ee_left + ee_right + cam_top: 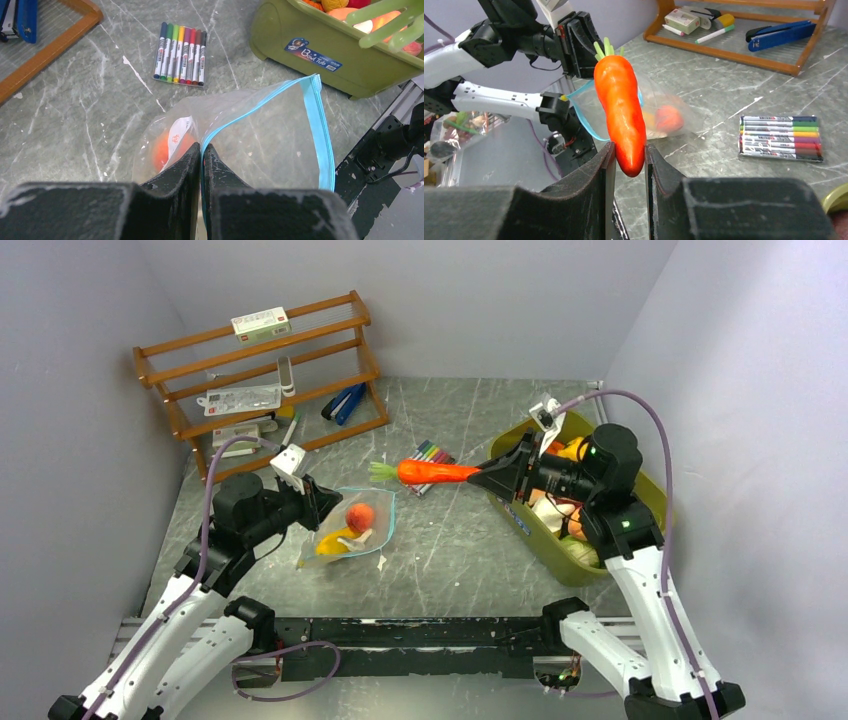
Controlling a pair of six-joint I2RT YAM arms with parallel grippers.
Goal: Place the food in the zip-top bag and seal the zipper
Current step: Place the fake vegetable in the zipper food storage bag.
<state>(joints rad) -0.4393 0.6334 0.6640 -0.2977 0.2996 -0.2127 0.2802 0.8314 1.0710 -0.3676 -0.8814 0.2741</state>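
My right gripper should keep moving the carrot in until the carrot's body is inside and then let go, because the carrot's green leaves (383,471) lead toward the bag's opening (380,521).
The clear zip-top bag (355,525) lies on the table with its teal zipper (316,125) edge lifted. Inside it are an orange-red fruit (360,516) and a yellow one (337,541). My left gripper (201,148) is shut on the zipper edge and holds the mouth open. My right gripper (630,150) is shut on the tip of an orange toy carrot (620,112) with green leaves, held in the air to the right of the bag (430,472). More food (572,450) sits in the olive-green tub (560,555).
A pack of marker pens (430,455) lies under the carrot, behind the bag. A wooden shelf rack (260,380) with a stapler and boxes stands at the back left. The tub stands along the right wall.
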